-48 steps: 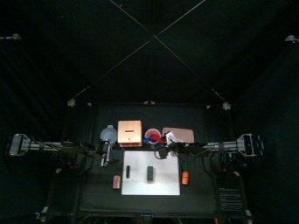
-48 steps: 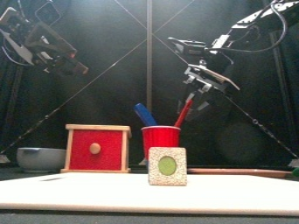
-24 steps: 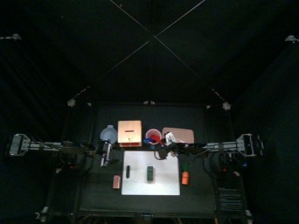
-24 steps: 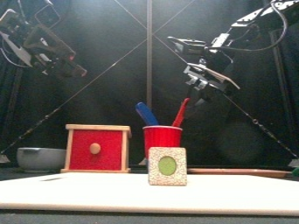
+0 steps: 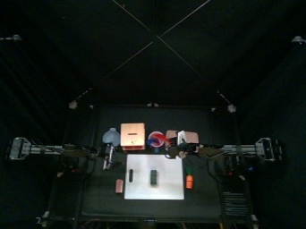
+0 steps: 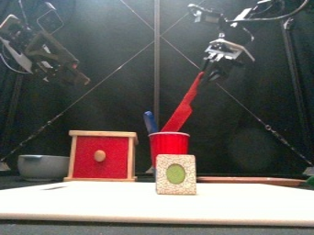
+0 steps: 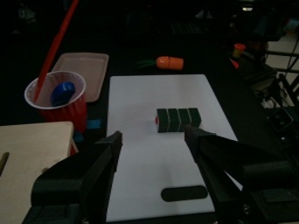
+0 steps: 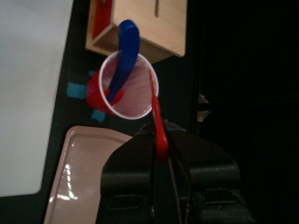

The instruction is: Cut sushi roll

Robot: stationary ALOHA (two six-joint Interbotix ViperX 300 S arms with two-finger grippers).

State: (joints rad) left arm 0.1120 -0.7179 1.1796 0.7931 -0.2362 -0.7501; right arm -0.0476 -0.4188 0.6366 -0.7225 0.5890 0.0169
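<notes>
The sushi roll has thin pale lines across it, so I expect the roll to come apart there into separate blocks when I push the red plastic knife down through it.
The sushi roll is a short dark log lying on the white board. From the front its end shows pale with a green centre, and from above the roll lies mid-board. My right gripper is shut on a red plastic knife and holds it high, slanting down to the rim of the red cup. The right wrist view shows the knife clamped between the jaws. My left gripper hangs open above the board's left end, holding nothing.
A blue tool stands in the cup. Along the back stand a red-fronted wooden box, a grey bowl and a pink tray. Orange-red pieces lie on either side of the board.
My right gripper closed on the red knife and raised it partly out of the cup. The left arm has sunk slightly.
</notes>
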